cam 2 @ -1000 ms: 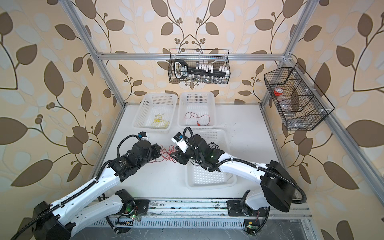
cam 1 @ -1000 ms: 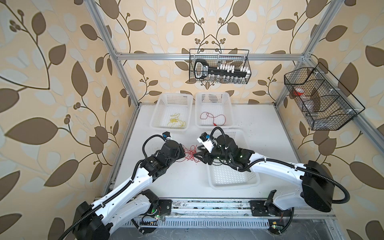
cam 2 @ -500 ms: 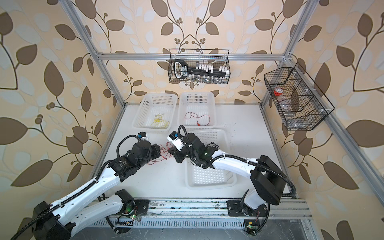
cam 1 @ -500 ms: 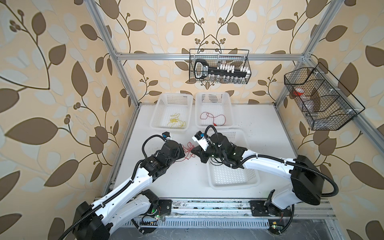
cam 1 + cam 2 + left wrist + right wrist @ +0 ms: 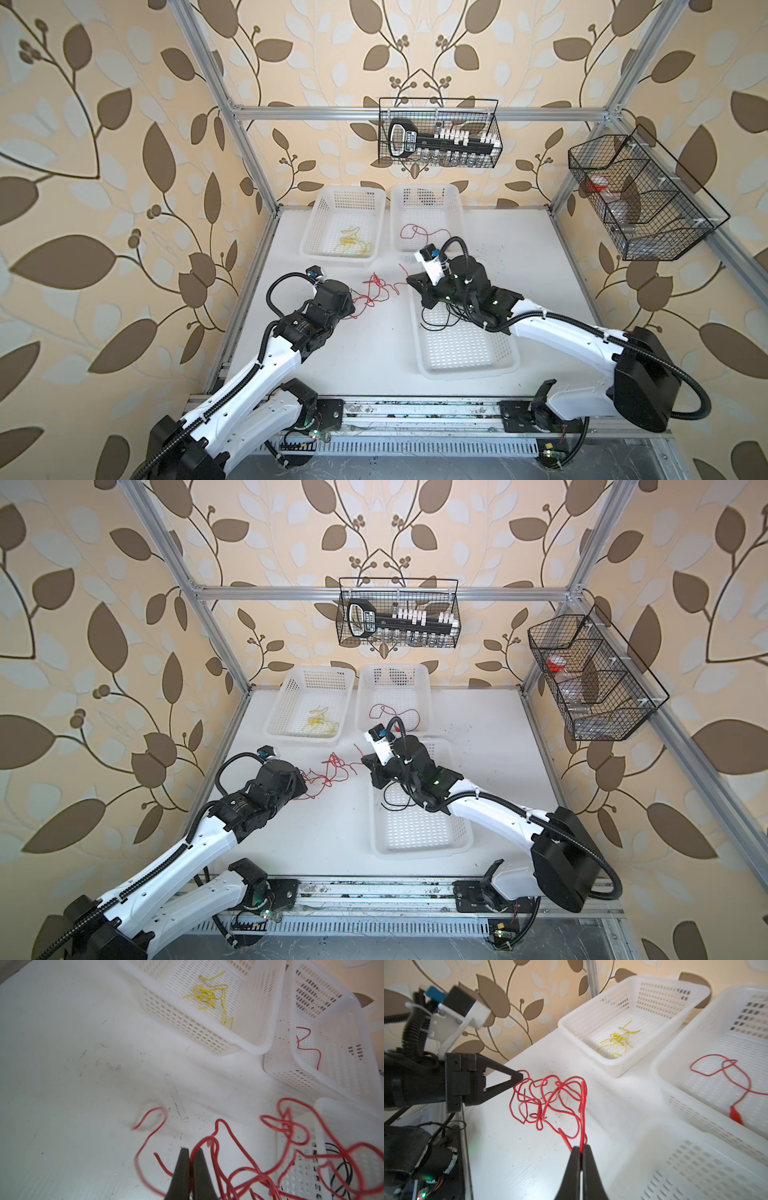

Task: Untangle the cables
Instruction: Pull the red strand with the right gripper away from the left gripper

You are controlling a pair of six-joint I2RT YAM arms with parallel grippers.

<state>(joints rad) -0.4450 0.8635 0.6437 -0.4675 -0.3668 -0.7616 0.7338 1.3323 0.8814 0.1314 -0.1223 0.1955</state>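
Note:
Next, my right gripper pulls its piece of the cable away because the red cable's loops cross in a clump between my grippers. It should then open and go back toward the clump.
A tangled red cable hangs stretched between my two grippers just above the white table. My left gripper is shut on one strand at the tangle's left end. On the right, my right gripper is shut on another red strand. In the right wrist view the left gripper shows side-on with red loops at its tip. A yellow cable lies in the back left basket. Another red cable lies in the back right basket. A black cable lies in the near basket, partly hidden under my right arm.
Three white perforated baskets stand on the table: back left, back right and a near one under my right arm. A black wire basket hangs on the back wall, another on the right wall.
My right gripper reached left into the red tangle, shut on a strand and drew back to the right, spreading the loops. The left arm has moved a little to the left and kept its grip.

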